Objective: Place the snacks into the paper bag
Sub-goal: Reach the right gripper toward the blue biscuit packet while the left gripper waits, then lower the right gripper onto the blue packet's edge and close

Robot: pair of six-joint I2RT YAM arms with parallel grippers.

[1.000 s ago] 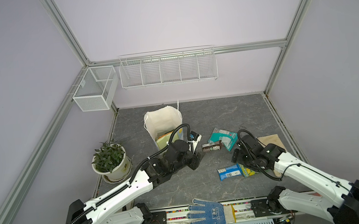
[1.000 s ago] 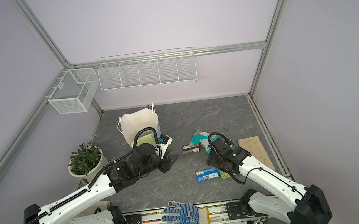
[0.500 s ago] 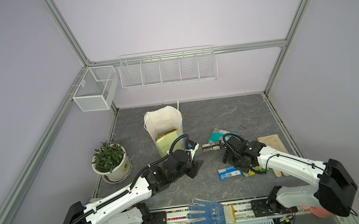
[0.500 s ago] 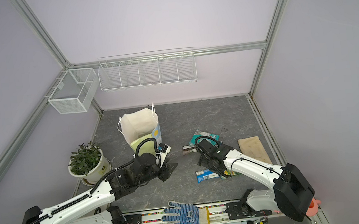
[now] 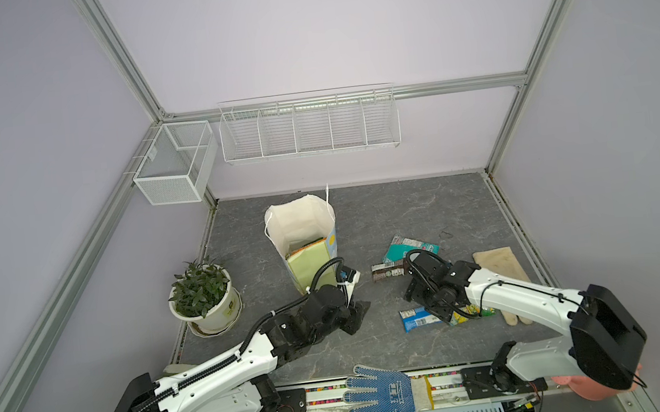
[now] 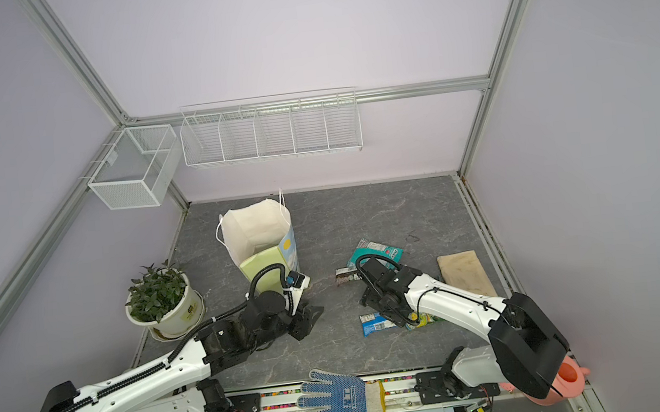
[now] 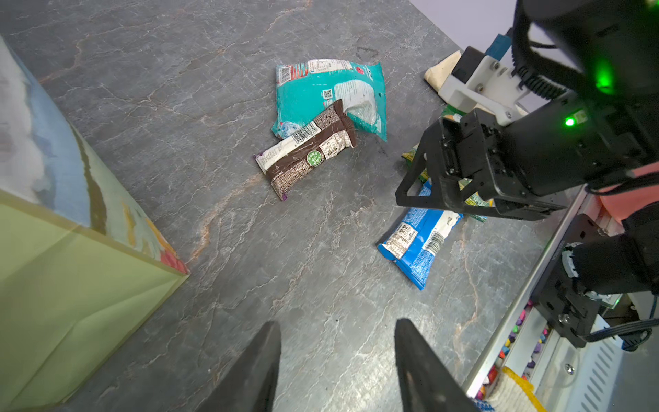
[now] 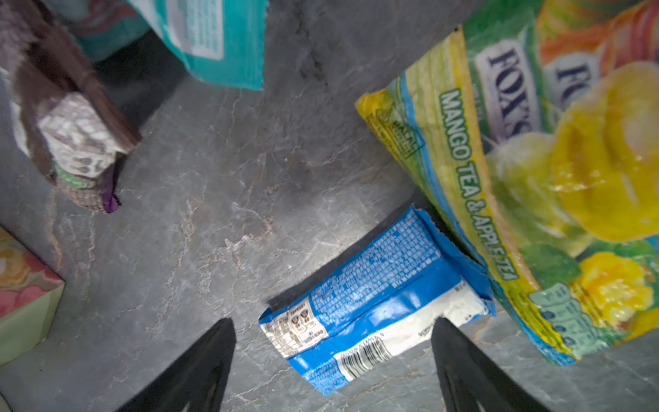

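The blue packet (image 8: 388, 302) is uncovered, with its barcode end (image 8: 361, 355) between my open fingers. My right gripper carries on descending until they straddle the packet, then close.
The paper bag (image 5: 302, 235) (image 6: 256, 231) stands open at the back left, with its pale green side facing the front. On the floor lie snacks: a teal packet (image 5: 408, 247) (image 7: 331, 96), a dark brown bar (image 5: 387, 271) (image 7: 306, 149) overlapping it, a blue packet (image 5: 417, 318) (image 8: 374, 306) and a yellow-green packet (image 5: 471, 312) (image 8: 535, 160). My right gripper (image 5: 422, 302) (image 8: 333, 323) hangs open just above the blue packet, its fingers either side of it. My left gripper (image 5: 358, 314) (image 7: 337, 356) is open and empty over bare floor in front of the bag.
A potted plant (image 5: 204, 295) stands left of the bag. A cream glove (image 5: 498, 268) lies at the right edge and a blue dotted glove (image 5: 381, 394) on the front rail. White wire baskets (image 5: 307, 126) hang on the back wall.
My left gripper has drawn back from the bag toward the front. My right gripper has moved left and down over the blue packet. Both stayed open.
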